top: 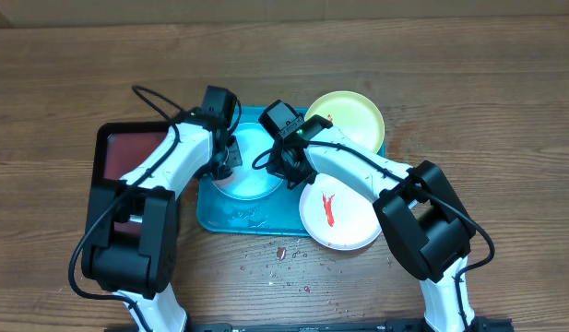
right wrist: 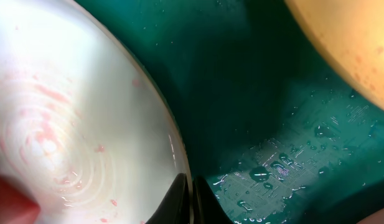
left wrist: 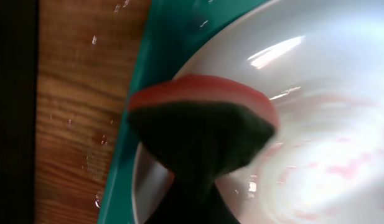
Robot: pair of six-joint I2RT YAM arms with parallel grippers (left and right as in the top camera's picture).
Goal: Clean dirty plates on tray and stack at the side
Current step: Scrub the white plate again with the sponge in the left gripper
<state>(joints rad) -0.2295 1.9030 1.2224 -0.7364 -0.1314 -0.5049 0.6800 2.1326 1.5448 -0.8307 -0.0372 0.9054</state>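
Observation:
Pink smears [left wrist: 347, 169] lie around the plate's middle while the sponge in my left gripper is at the plate's rim [left wrist: 142, 163]. Next, I wipe the sponge back across the smears.
The light-blue-rimmed plate [top: 250, 175] lies on the turquoise tray [top: 231, 218], at its left. My left gripper [top: 226, 159] is shut on a red and dark green sponge [left wrist: 201, 124] pressed on this plate [left wrist: 316, 124], which shows faint pink smears. My right gripper [top: 290, 162] is shut on the plate's right rim [right wrist: 179, 155], fingers [right wrist: 190, 194] pinching it. The yellow-green plate [top: 349, 118] rests on the tray's far right corner and also shows in the right wrist view [right wrist: 353, 43]. The white plate [top: 339, 217] with a red sauce smear overhangs the tray's near right corner.
A black tray with a reddish inside [top: 127, 152] stands left of the turquoise tray. Water drops and red specks [top: 284, 254] lie on the wooden table in front of the tray. The tray floor [right wrist: 291, 155] is wet.

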